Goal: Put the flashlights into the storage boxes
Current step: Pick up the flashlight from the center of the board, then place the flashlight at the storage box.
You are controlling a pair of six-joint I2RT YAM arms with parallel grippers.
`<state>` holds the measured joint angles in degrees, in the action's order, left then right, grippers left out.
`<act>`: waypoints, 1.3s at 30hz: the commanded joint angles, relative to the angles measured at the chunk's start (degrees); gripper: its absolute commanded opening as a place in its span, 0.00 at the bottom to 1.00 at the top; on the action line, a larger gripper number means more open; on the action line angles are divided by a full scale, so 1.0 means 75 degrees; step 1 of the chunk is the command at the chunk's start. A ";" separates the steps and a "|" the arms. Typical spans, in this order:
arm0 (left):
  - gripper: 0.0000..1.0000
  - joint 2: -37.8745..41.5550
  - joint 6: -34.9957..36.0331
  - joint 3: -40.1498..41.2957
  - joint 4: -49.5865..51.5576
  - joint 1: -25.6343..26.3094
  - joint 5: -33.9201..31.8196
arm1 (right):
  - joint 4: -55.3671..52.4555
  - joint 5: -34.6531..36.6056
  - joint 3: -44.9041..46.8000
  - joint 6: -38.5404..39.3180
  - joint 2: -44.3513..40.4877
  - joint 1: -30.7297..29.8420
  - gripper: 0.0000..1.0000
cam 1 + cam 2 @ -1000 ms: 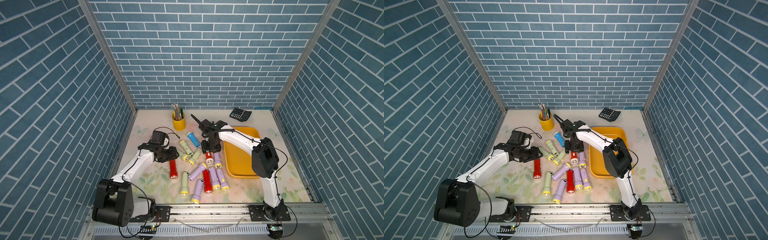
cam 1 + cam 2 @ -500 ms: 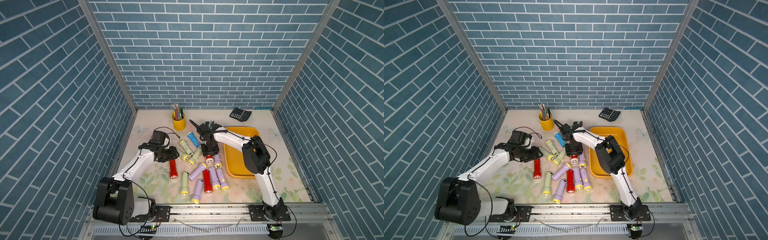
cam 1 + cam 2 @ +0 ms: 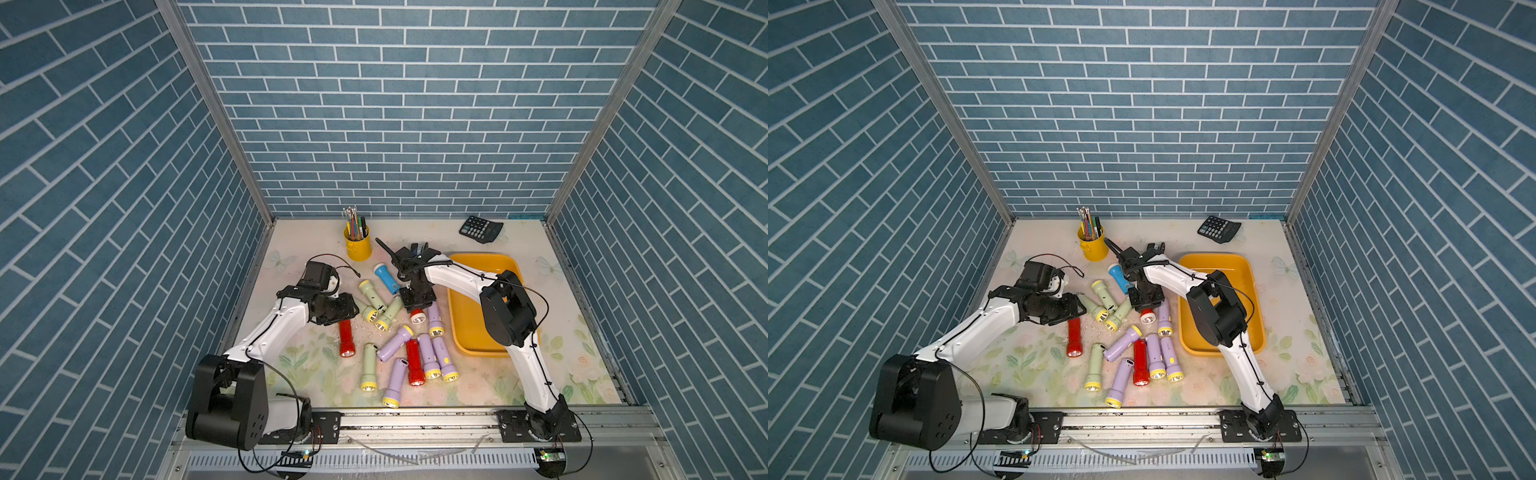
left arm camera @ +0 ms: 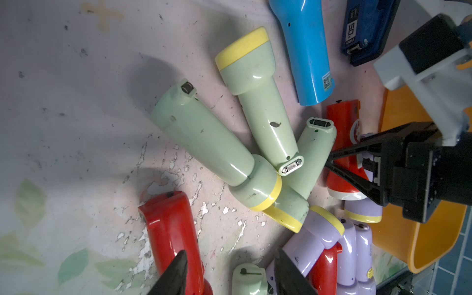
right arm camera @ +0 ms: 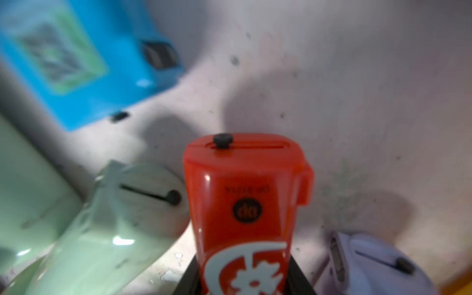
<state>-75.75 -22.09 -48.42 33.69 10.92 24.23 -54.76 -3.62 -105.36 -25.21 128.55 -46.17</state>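
Note:
The red flashlight's tail [image 5: 245,164] pokes ahead of my right gripper, so my left gripper should take it there before my right gripper regrips near the white head [image 3: 417,317].
Several flashlights lie scattered mid-table in both top views: lilac ones [image 3: 432,361], pale green ones [image 3: 371,294], a blue one [image 3: 384,277] and red ones. My right gripper [image 3: 417,308] is shut on a red flashlight [image 5: 245,204] with a white head [image 3: 417,318], low over the table beside the storage box's left rim. The storage box [image 3: 469,332] is an orange-yellow tray with no flashlight showing inside. My left gripper [image 4: 229,265] is open above another red flashlight [image 4: 168,229] and a pale green flashlight's tail [image 4: 249,278]; it holds nothing.
A yellow pen cup [image 3: 357,245] stands at the back, a black calculator [image 3: 481,227] at the back right. A dark blue stapler [image 4: 367,28] lies beyond the blue flashlight. Blue brick walls close in three sides.
My right gripper has closed on the white-headed red flashlight, and the right arm's elbow has swung nearer the tray. The left gripper has narrowed slightly and stayed in place.

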 commanded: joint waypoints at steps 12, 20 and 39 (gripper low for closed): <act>0.55 0.0045 0.0162 -0.1418 0.0682 0.0135 0.3627 | 0.2326 0.0073 0.3442 0.9139 -0.4730 0.0038 0.18; 0.58 0.0005 -0.0082 -0.1211 0.0137 0.0636 0.4999 | 0.2521 -0.0634 0.4271 1.2228 -0.5529 0.0030 0.15; 0.62 -0.0582 -0.1489 -0.0470 -0.2457 0.1588 0.5582 | 0.2931 -0.1015 0.4429 1.4615 -0.5718 -0.0511 0.13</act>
<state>-78.67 -32.38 -52.23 17.69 22.28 64.84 -33.52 -9.89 -72.18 79.99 86.35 -49.32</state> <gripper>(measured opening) 0.619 0.383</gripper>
